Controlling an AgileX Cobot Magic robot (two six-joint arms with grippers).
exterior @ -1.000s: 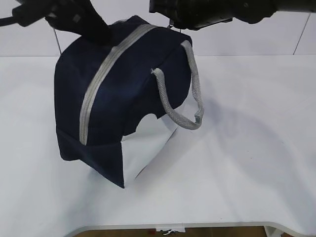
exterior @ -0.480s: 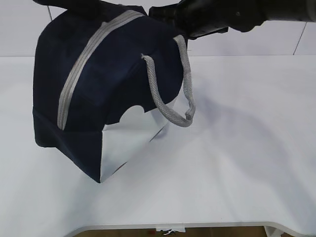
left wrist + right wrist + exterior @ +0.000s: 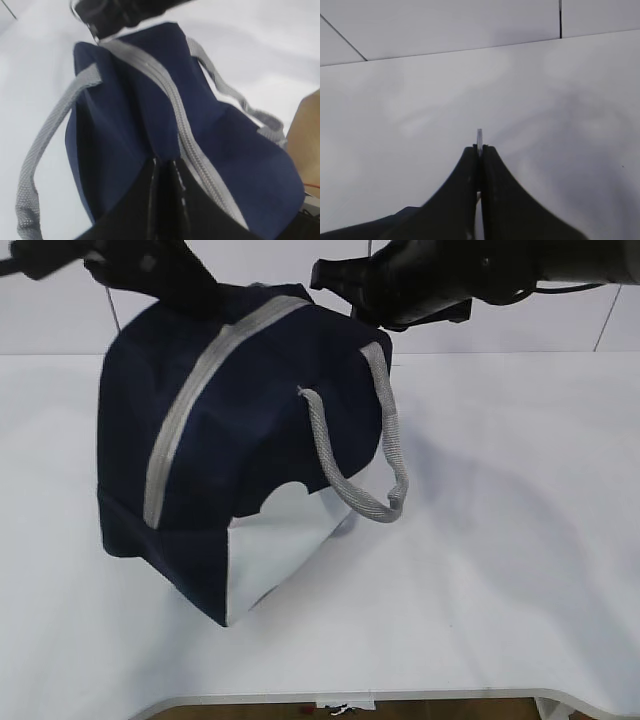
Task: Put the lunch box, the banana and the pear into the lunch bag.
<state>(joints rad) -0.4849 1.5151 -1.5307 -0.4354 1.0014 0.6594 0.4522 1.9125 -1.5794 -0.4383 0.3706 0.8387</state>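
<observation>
The robot's right gripper should keep lowering the ring pull until the lunch bag settles and then let go, because the grey zipper (image 3: pixel 195 390) runs closed to the lunch bag's far top end.
The navy lunch bag (image 3: pixel 260 430) hangs tilted in the air above the white table, held by both grippers, with its grey zipper (image 3: pixel 195 390) closed along the part I see. My left gripper (image 3: pixel 185 285) is shut on a fold of the bag's top fabric beside the zipper; the left wrist view shows its tip (image 3: pixel 164 161) pinching the navy cloth (image 3: pixel 125 115). My right gripper (image 3: pixel 345 290) is at the bag's far top end, shut (image 3: pixel 480 146) on the thin metal ring pull (image 3: pixel 479 134). The lunch box, banana and pear are out of view.
A grey rope handle (image 3: pixel 385 440) hangs loose down the bag's right side, and another shows in the left wrist view (image 3: pixel 40 155). The white table (image 3: pixel 500 540) stretches to the right, with its front edge (image 3: pixel 400 697) near the bottom.
The bag swung left and up, then came back right and a little lower. Both grippers kept their holds and moved with it.
</observation>
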